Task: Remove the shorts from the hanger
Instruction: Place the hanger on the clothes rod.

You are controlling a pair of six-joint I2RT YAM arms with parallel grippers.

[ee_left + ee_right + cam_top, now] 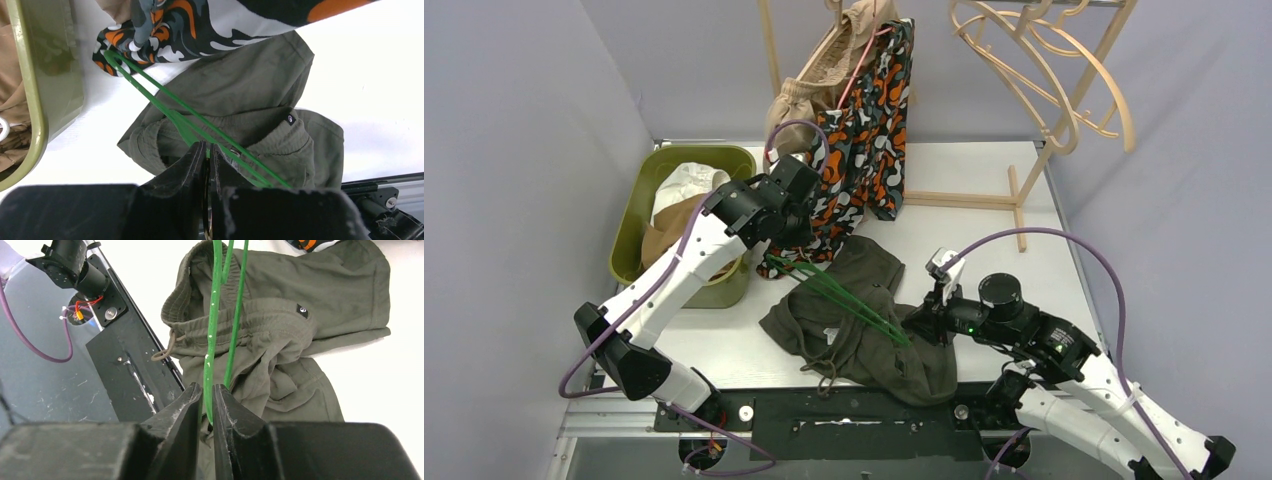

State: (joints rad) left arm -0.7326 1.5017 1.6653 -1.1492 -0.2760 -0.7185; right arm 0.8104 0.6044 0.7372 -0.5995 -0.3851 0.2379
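Observation:
The left gripper is closed on the green hanger's hook, so it should open to let the right gripper hang the hanger on the rack (1024, 3).
The dark olive shorts (864, 350) (240, 85) (300, 340) lie crumpled on the white table near its front edge. A thin green hanger (844, 298) (150, 85) (212, 315) slants across them, over the waistband. I cannot tell whether it still passes through the shorts. My left gripper (786, 250) (207, 146) is shut on the hanger toward its left end, and my right gripper (911, 322) (207, 387) is shut on its right end. Camouflage shorts (869, 130) (170, 25) and beige shorts (804, 95) hang on the rack behind.
A green bin (639, 200) (30, 75) at the left holds white shorts (686, 182) and brown shorts (664, 235). The wooden rack (1024, 190) stands at the back, with empty wooden hangers (1064, 70) on its right. The black base rail (130, 365) runs along the near edge.

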